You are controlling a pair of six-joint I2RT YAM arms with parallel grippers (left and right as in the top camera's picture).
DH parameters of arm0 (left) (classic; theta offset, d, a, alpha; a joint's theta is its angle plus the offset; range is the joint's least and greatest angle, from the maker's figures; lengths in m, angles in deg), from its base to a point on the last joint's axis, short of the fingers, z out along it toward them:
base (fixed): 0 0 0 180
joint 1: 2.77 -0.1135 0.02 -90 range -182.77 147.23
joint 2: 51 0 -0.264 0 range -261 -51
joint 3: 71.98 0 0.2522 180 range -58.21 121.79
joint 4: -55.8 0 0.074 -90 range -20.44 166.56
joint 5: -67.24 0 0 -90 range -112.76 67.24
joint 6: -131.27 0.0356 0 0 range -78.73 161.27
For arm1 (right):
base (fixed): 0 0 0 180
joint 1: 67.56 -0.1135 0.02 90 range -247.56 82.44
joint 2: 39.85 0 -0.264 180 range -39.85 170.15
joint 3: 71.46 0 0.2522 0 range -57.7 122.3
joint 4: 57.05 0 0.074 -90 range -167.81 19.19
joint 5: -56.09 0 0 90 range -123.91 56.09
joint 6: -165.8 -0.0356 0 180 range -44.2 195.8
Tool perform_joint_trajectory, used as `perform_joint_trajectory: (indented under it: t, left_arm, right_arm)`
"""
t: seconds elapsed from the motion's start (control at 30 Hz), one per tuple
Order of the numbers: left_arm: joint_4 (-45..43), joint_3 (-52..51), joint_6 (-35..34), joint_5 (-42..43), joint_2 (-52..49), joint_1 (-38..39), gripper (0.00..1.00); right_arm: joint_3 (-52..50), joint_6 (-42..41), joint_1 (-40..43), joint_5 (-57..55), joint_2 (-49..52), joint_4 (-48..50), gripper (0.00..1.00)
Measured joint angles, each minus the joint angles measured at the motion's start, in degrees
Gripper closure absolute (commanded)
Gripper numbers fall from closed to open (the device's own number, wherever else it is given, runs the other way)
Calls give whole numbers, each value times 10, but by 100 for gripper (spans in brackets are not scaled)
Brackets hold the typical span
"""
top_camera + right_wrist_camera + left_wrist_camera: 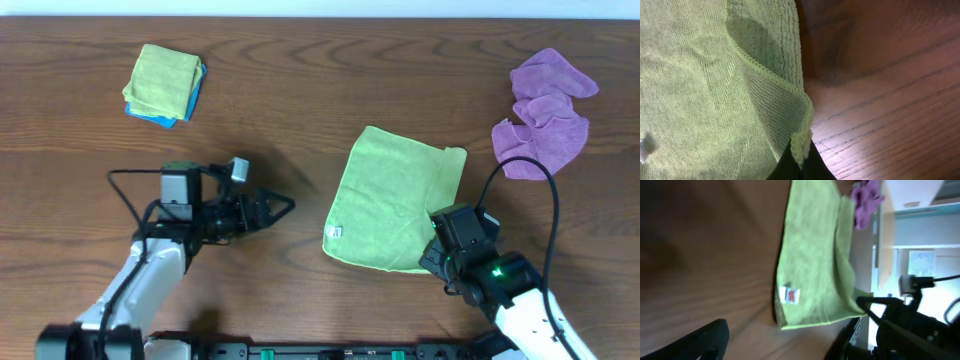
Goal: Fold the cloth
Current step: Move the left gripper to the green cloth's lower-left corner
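Note:
The cloth's tagged corner (327, 246) is flat and free ahead of my left gripper's open fingers, so I should keep going in until they shut beside the white tag (335, 231).
A light green cloth (395, 197) lies spread out on the wooden table, right of centre, with only a strip along its right edge turned over and a small white tag at its near left corner (790, 295). My right gripper (440, 252) is shut on the cloth's near right corner (801, 142) and holds that corner pinched and lifted a little off the wood. My left gripper (283, 207) is open and empty, low over the table to the left of the cloth, pointing at it. The cloth shows in the left wrist view (812, 255) ahead of the fingers.
A folded stack of a green cloth over a blue one (164, 84) sits at the back left. A crumpled purple cloth (545, 115) lies at the back right. A black cable (548, 200) loops up from the right arm.

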Motion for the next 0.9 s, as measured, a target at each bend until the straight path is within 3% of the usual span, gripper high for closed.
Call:
perform_joint_trajectory:
  t: [0.23,0.43,0.9]
  left_arm:
    - [-19,0,-57,-36,-59,87,5]
    - [-38,0,-89,-53,-80,97,5]
    - [-190,4,-161,-58,-165,164,5]
  right_arm:
    - [0,0,0,0,0,0,99]
    - [0,0,0,5,0,0,99]
    - [0,0,0,15,0,-2,99]
